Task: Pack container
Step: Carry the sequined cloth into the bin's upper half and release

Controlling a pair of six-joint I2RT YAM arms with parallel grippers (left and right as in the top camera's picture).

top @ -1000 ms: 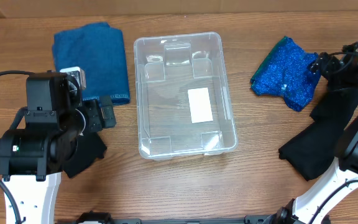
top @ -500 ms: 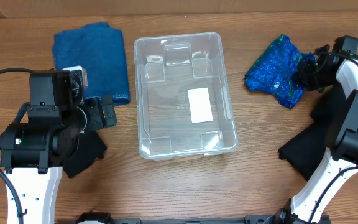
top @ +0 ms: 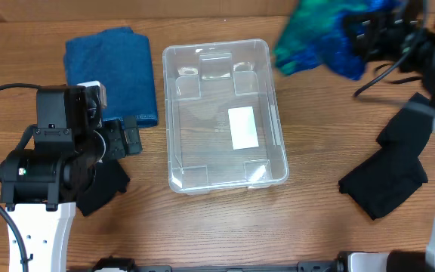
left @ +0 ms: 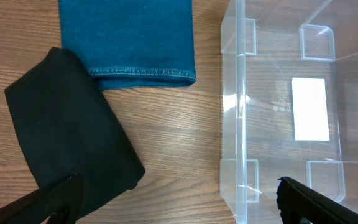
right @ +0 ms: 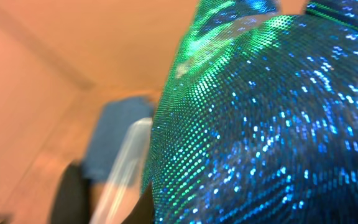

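The sequin cloth (top: 319, 38) hangs off the table and the clear container is open and empty, so the robot's right gripper should keep going over the container's base (top: 216, 125) and let go there.
The clear container (top: 167, 113) stands mid-table with only a white label on its base; its left wall (left: 232, 112) shows in the left wrist view. A blue-green sequin cloth (top: 312, 41) hangs, blurred, off the table just beyond the container's far right corner, and my right gripper (top: 365, 32) is shut on it. That cloth (right: 260, 124) fills the right wrist view and hides the fingers. My left gripper (top: 131, 140) is open and holds nothing, high above the table beside the container's left wall. In its own view the left gripper (left: 176, 200) spans bare wood.
A folded piece of blue denim (top: 112, 72) lies left of the container, with its hem (left: 142, 71) in the left wrist view. One black cloth (top: 100, 189) lies under the left arm, and another black cloth (top: 391, 166) lies at the right.
My right gripper has shut on the sequin cloth, lifted it off the table and carried it left towards the container's far corner. The left arm has barely moved.
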